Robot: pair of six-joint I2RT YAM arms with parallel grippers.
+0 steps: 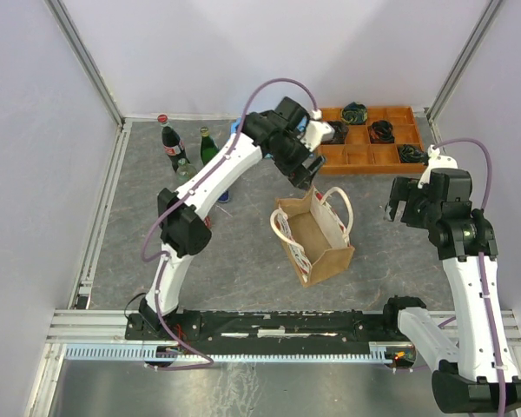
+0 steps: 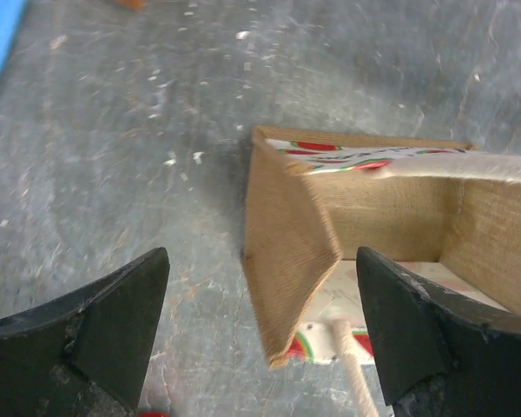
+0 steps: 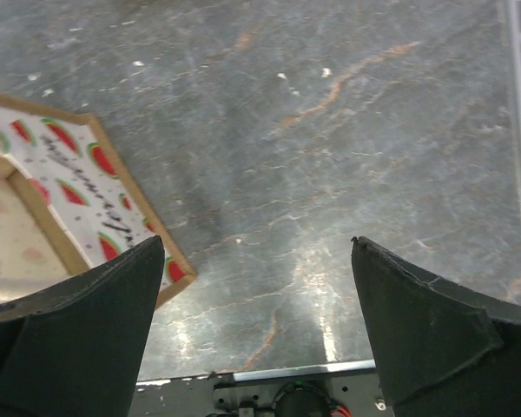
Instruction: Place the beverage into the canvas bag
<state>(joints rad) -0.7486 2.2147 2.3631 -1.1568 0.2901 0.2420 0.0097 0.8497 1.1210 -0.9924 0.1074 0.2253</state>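
Observation:
The canvas bag [image 1: 316, 241] is standing crooked to the front bar. My left gripper should first grab the bag's far corner [image 1: 280, 203] by the handle and pull the bag square.
The canvas bag [image 1: 317, 236] stands open in the middle of the table, tan with cream-white handles and a watermelon print on its outer sides. Three bottles stand at the back left: a cola bottle with a red cap [image 1: 170, 141], a green bottle [image 1: 208, 146] and a clear one [image 1: 184, 171]. My left gripper [image 1: 307, 174] is open and empty over the bag's far edge. In the left wrist view [image 2: 260, 261] the bag's corner [image 2: 291, 252] lies between the jaws. My right gripper [image 1: 398, 211] is open and empty to the right of the bag. The right wrist view [image 3: 259, 243] shows it over bare table, with the bag [image 3: 65, 169] at the left.
An orange compartment tray [image 1: 356, 156] with dark items stands at the back right. A blue object [image 1: 235, 129] lies behind my left arm. Metal frame rails [image 1: 104, 200] border the table. The table's front rail [image 3: 295, 375] shows below my right gripper.

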